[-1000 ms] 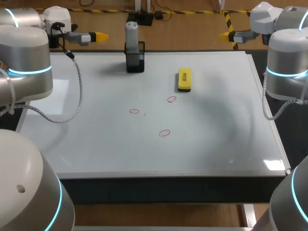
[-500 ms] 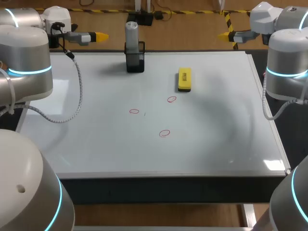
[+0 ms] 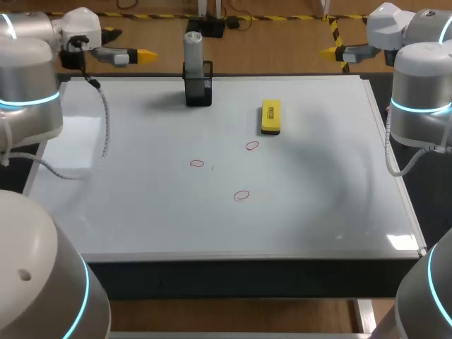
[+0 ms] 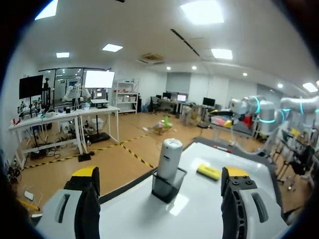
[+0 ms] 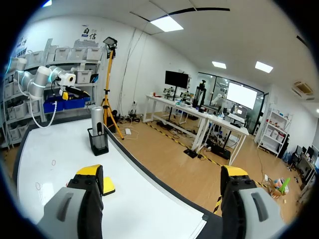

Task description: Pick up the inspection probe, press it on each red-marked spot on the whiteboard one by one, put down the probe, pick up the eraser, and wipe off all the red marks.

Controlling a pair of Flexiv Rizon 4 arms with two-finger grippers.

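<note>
I expect the grey probe (image 3: pixel 193 58) to slide out and leave the holder standing when I lift the probe, because there is a gap inside the black holder's rim (image 3: pixel 207 69).
The grey inspection probe (image 3: pixel 192 48) stands upright in a black holder (image 3: pixel 198 90) at the whiteboard's (image 3: pixel 318 198) far edge. A yellow eraser (image 3: pixel 270 116) lies to the holder's right. Three red marks (image 3: pixel 197 164) (image 3: pixel 252 145) (image 3: pixel 241 195) sit mid-board. My left gripper (image 3: pixel 145 54) hovers open at the far left, off the board, pointing toward the probe (image 4: pixel 169 155), which is ahead of its fingers with the eraser (image 4: pixel 208 172) beyond. My right gripper (image 3: pixel 328 51) is open past the far right edge; its view shows the probe (image 5: pixel 96 127), the eraser (image 5: pixel 107 185) and a red mark (image 5: pixel 53 162).
The whiteboard covers nearly the whole tabletop. My left arm's grey cable (image 3: pixel 99 141) hangs over the board's left part. Both arms' large elbow joints (image 3: pixel 28 92) (image 3: pixel 420 99) stand over the board's left and right sides.
My left arm's elbow and wrist have swung a little left and back; its gripper stays near the same spot. The right arm and the objects have not moved.
</note>
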